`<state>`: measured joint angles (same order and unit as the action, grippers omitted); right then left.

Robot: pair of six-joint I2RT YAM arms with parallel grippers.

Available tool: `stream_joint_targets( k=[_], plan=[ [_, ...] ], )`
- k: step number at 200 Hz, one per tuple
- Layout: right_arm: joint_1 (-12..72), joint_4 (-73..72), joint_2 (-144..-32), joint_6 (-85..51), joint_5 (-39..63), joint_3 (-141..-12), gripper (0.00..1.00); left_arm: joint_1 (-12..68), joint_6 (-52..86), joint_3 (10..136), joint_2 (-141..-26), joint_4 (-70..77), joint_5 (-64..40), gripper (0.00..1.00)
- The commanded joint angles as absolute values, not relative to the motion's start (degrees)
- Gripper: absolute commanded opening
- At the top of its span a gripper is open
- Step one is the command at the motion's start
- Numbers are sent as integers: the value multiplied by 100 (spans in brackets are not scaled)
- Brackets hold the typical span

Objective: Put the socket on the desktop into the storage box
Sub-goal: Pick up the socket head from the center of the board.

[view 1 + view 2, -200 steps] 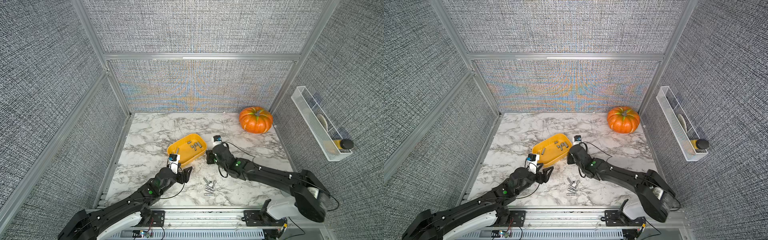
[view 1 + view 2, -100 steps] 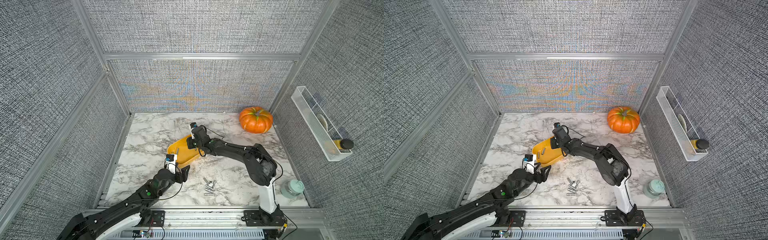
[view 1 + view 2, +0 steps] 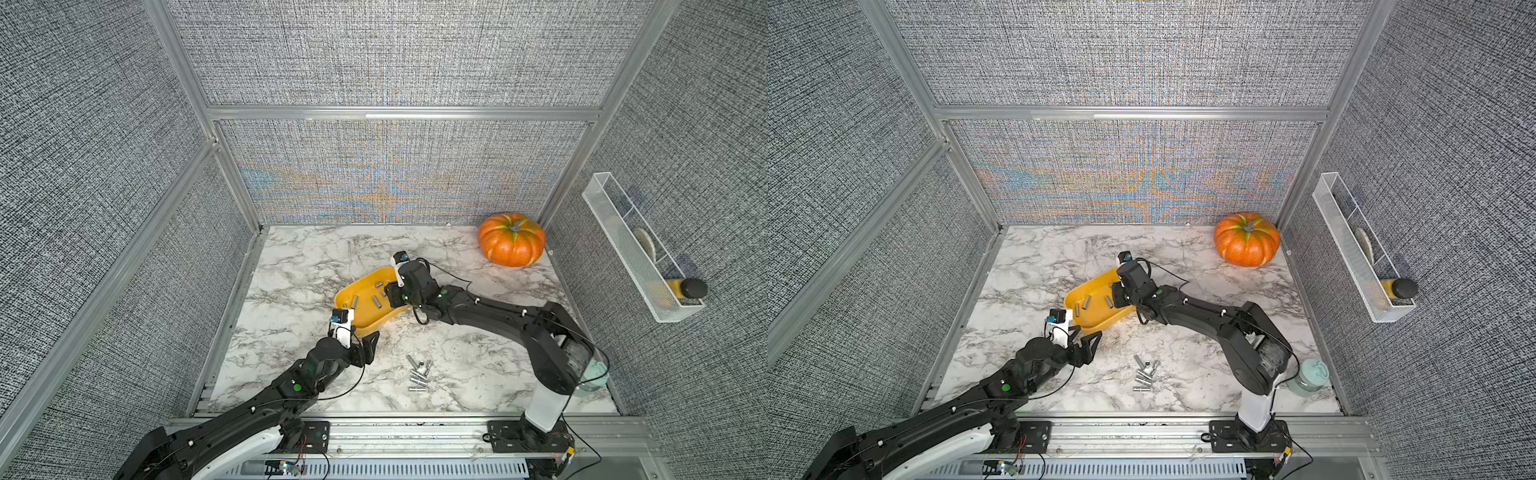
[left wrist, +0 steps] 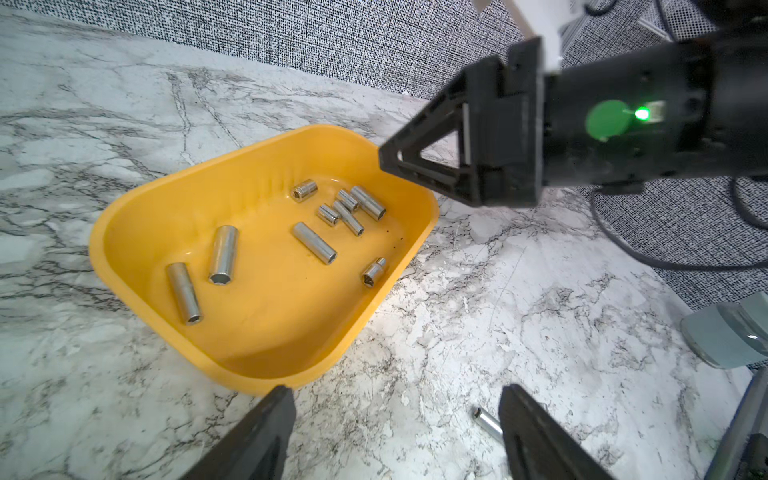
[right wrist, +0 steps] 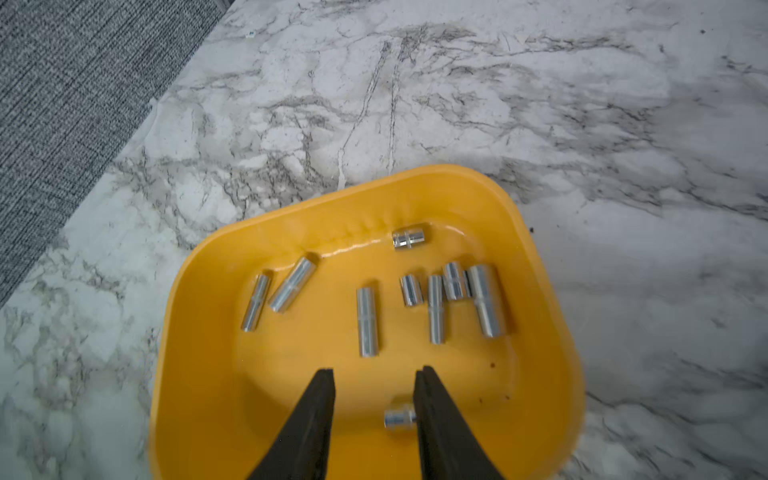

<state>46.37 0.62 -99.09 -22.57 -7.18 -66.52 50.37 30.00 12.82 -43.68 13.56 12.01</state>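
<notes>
I can see the pile's far socket (image 3: 412, 361) sticking out free toward the storage box, so my right gripper should keep going to its loose end (image 3: 409, 357) until the open fingers are on both sides of it.
The yellow storage box (image 3: 345, 291) (image 3: 1096, 318) sits mid-desktop with several chrome sockets lying in it. My right gripper (image 3: 388, 291) (image 5: 375, 372) hangs over the box's near end with its jaws open. A short socket (image 5: 400, 417) (image 4: 373, 272) lies loose on the box floor between them, close to one finger. My left gripper (image 3: 365, 338) (image 4: 397, 390) is open and empty, low over the marble desktop (image 3: 299, 266) just outside the box's front corner. Several more sockets (image 3: 417, 374) (image 3: 1144, 374) lie in a small pile on the desktop, nearer the front rail.
An orange pumpkin (image 3: 512, 240) stands in the back right corner. A white wire basket (image 3: 636, 253) hangs on the right wall. A teal-lidded jar (image 3: 1308, 376) stands at the front right, behind the right arm's base.
My right arm swung from the desktop beside the box to above it, then its jaws parted and let a long socket drop inside. The left arm barely moved.
</notes>
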Motion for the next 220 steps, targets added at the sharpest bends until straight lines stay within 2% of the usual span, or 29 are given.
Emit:
stream_joint_targets(
  k=[1,37,67,99,220],
  plan=[
    [4811,354,-9306,-2093,-1047,-6126,38,5036,2963,1310,-4385,1450,1173,82],
    [5205,1109,-8279,-1974,-1084,-5371,38,5029,2909,1305,-4520,1571,995,82],
    [5300,922,-7789,-1696,-735,-4717,39,5034,2883,1336,-4721,1697,829,81],
    [5273,484,-8082,-1701,-481,-4317,38,5036,2844,1380,-4865,1705,799,81],
    [5651,969,-9060,-1609,-653,-4797,36,5036,2791,1402,-4847,1639,980,82]
  ],
)
